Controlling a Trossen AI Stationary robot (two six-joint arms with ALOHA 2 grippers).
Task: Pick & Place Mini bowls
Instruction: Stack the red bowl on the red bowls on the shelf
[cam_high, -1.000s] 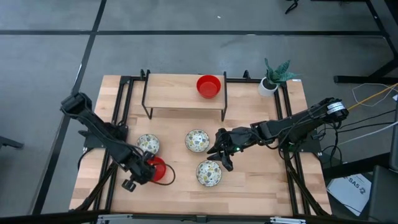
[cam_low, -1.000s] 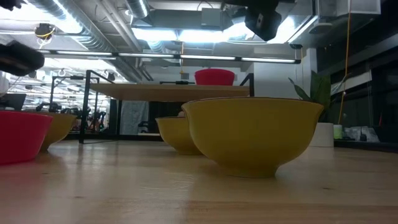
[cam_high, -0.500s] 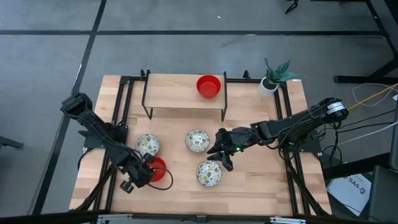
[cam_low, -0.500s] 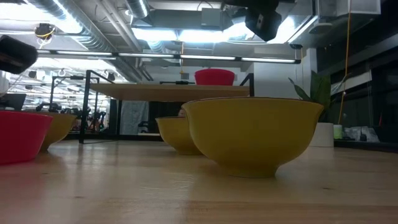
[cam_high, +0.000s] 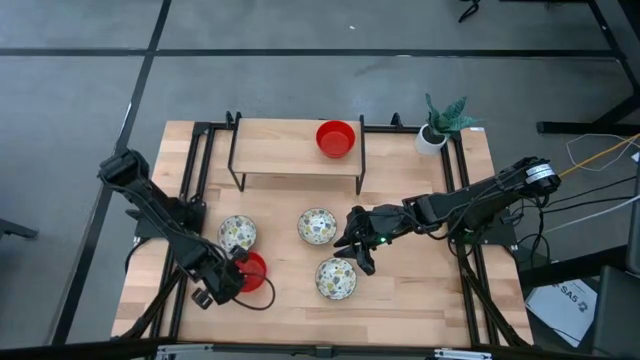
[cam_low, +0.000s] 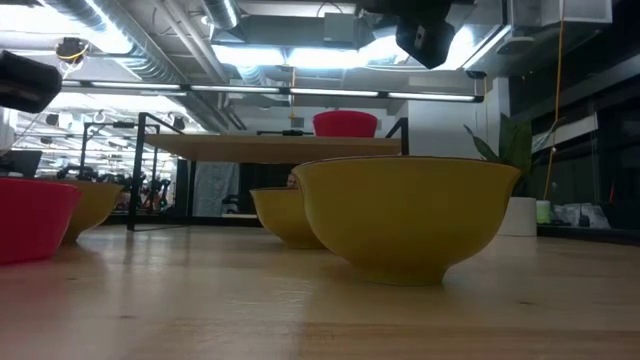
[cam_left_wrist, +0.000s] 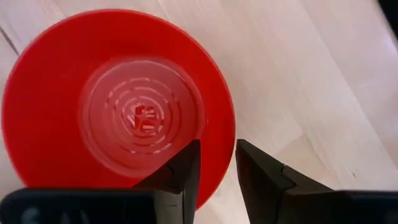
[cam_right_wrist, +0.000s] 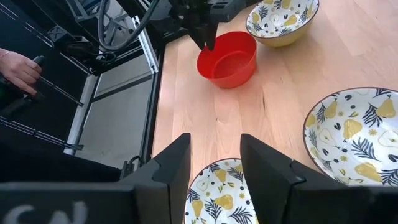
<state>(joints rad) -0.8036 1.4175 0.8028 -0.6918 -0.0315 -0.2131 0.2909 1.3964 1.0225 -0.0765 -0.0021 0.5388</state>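
Observation:
My left gripper reaches the near red bowl at an angle from the rail side (cam_high: 240, 285). It should go around to the bowl's near rim (cam_high: 254, 290) before it lifts the bowl to the shelf.
A red mini bowl (cam_high: 252, 270) stands on its base on the table at the near left. My left gripper (cam_high: 236, 274) is over its left rim, pointing down, part open around it. Three patterned mini bowls (cam_high: 238, 233) (cam_high: 317, 226) (cam_high: 336, 278), yellow outside, stand on the table toward the middle. Another red mini bowl (cam_high: 336, 138) sits on the shelf of a rack (cam_high: 296, 160) at the far edge. My right gripper (cam_high: 357, 255) hangs open above the table between the two right patterned bowls, holding nothing. My left gripper has the red bowl's rim (cam_left_wrist: 225, 149) between its two fingers, one finger (cam_left_wrist: 188, 169) inside the bowl and the other (cam_left_wrist: 256, 171) outside. The fingers come from above, pointing down. The bowl stands upright with its base on the table.
A small white plant pot (cam_high: 432, 138) stands at the far right corner. Black frame rails run along the table's left (cam_high: 190, 210) and right (cam_high: 465, 200) sides. A person's hand (cam_right_wrist: 18, 68) holds a handle beyond the table's near edge. Bare wood lies along the near edge.
My left gripper has rolled a little about the line it points along and shifted slightly toward the table's near left corner, staying at the red bowl's rim. The bowl still stands on the table.

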